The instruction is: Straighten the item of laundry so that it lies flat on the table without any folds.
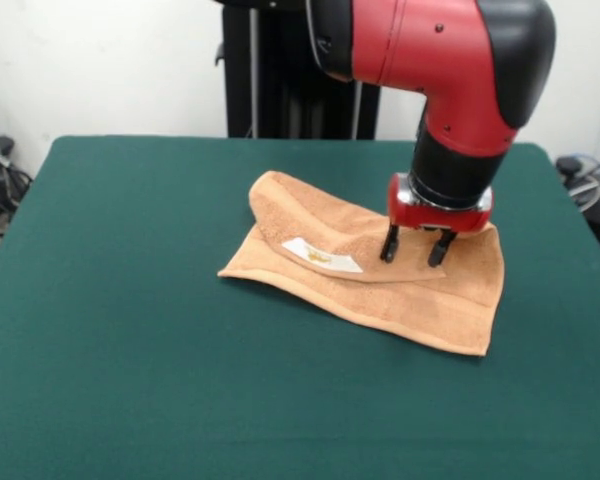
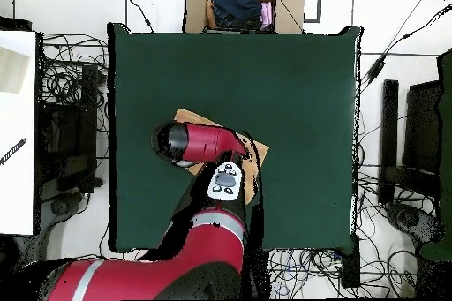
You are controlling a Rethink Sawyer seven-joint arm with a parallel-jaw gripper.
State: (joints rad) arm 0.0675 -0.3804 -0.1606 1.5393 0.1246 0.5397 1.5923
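The folded part is joined to the lower layer (image 1: 487,237) next to the robot's gripper, so the towel's front corner (image 1: 480,347) will get pulled up with it when the robot lifts.
The item of laundry (image 1: 400,295), a peach-orange towel, lies right of the middle of the green table (image 1: 130,310). Its far left part is folded over toward the front, with a white label (image 1: 321,256) showing on the fold. My gripper (image 1: 415,250) points down over the towel's right half. Its two black fingertips (image 1: 389,247) are apart, and the towel's cloth is held between them. In the overhead view the red arm (image 2: 199,143) covers most of the towel (image 2: 257,153), and the gripper is hidden beneath it.
The towel's front right corner (image 1: 480,348) lies flat. A cardboard box (image 2: 196,6) holding dark clothing stands beyond one table edge. Cables (image 2: 66,86) lie on the floor around the table (image 2: 291,86). A white surface (image 2: 16,139) is at the left.
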